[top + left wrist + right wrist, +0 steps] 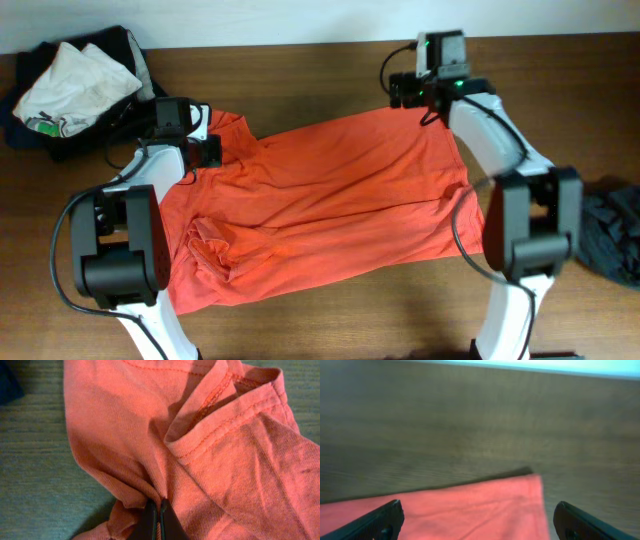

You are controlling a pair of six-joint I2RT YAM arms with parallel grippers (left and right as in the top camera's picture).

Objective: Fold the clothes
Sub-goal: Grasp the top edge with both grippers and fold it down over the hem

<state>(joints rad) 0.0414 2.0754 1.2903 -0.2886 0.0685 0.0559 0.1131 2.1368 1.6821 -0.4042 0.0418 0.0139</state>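
Note:
My left gripper is holding the T-shirt's wrinkled end [159, 491], and the T-shirt's far corner lies loose under my right gripper. Next, my right gripper pinches that corner [526, 489] before folding.
The orange-red T-shirt [330, 200] lies spread across the middle of the table, plain side up, wrinkled at its left end. My left gripper [207, 140] is at the shirt's far left corner and is shut on a fold of its fabric [150, 495], next to a stitched hem [220, 430]. My right gripper [432, 95] is open above the shirt's far right corner [530, 485], with its fingers wide apart and nothing between them. A dark charcoal garment [612, 235] lies at the table's right edge.
A pile of white and dark clothes [70, 85] sits at the far left corner of the wooden table [300, 55]. The table's far edge [520, 367] meets a pale surface just beyond the right gripper.

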